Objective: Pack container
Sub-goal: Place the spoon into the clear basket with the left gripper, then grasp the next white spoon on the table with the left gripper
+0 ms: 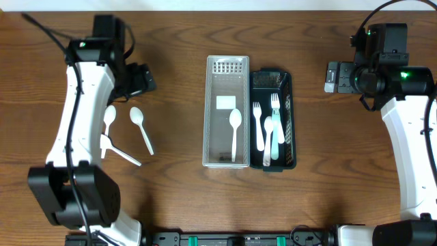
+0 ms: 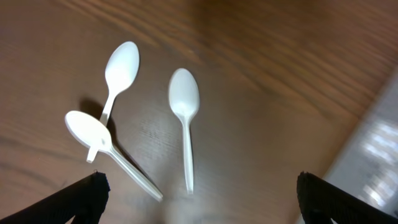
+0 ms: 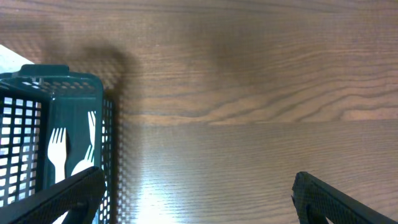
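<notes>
The spoon [image 1: 137,116] nearest the grey basket is clear of the crossed spoons, so my left gripper should carry on going down until its fingers are on both sides of that spoon's neck [image 1: 142,127].
Three white plastic spoons lie on the table at the left: one [image 1: 109,120], one [image 1: 141,129] and a third [image 1: 120,152] crossing the first one's handle. They also show in the left wrist view [image 2: 121,65], [image 2: 185,102], [image 2: 88,127]. A light grey basket [image 1: 207,116] holds one white spoon [image 1: 234,133]. A dark green basket [image 1: 292,116] beside it holds white and pale teal forks [image 1: 266,130]. My left gripper [image 1: 141,78] [image 2: 202,205] is open and empty above the table, near the loose spoons. My right gripper [image 1: 333,76] [image 3: 196,199] is open and empty, right of the green basket [image 3: 59,78].
The two baskets stand side by side, touching, at the table's middle. The grey basket's edge [image 2: 379,143] shows at the right of the left wrist view. Bare wood lies between the baskets and each arm.
</notes>
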You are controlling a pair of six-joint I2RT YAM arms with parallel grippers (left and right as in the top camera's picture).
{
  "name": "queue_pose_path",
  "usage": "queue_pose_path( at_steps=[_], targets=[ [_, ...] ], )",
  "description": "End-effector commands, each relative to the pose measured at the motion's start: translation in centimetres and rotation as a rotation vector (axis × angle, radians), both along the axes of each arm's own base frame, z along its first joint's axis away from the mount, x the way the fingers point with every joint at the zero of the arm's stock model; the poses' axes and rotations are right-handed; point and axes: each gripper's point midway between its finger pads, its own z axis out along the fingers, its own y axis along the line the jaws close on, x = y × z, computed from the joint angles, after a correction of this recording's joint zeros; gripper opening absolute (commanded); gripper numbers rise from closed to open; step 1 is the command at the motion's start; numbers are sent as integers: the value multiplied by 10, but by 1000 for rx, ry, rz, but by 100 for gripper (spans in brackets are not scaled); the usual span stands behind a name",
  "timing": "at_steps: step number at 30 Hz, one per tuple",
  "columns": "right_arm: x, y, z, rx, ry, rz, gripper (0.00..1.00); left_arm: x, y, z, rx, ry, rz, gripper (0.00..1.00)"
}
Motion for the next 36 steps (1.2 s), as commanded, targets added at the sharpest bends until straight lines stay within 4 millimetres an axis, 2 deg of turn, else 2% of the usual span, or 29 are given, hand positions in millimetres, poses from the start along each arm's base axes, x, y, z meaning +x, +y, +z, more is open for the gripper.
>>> queue_pose_path(
  at_steps=[1, 7, 12, 18, 24, 25, 27, 31, 36],
  targets=[
    [0, -1, -5, 3, 14, -1, 99, -10, 2, -46, -74, 72, 44, 98],
    [-1, -1, -5, 3, 15, -1, 99, -28, 0, -111, -107, 163, 17, 98],
    [-1, -1, -5, 1, 15, 2, 99, -35, -1, -141, -113, 244, 19, 98],
    [-1, -1, -5, 0, 18, 1, 99, -40, -3, -161, -127, 300, 17, 98],
    [-2, -3, -6, -10, 22, 4, 99, -36, -4, -165, -135, 285, 5, 100],
    [-2, -3, -6, -10, 22, 4, 99, -35, -5, -165, -137, 284, 5, 97],
    [-2, -3, -6, -10, 22, 4, 99, -35, -5, -165, -141, 284, 5, 86],
    [-2, -3, -6, -10, 23, 4, 99, -36, -6, -165, -142, 287, 6, 56],
    [-2, -3, -6, -10, 23, 4, 99, -40, -6, -164, -143, 303, 6, 36]
  ],
)
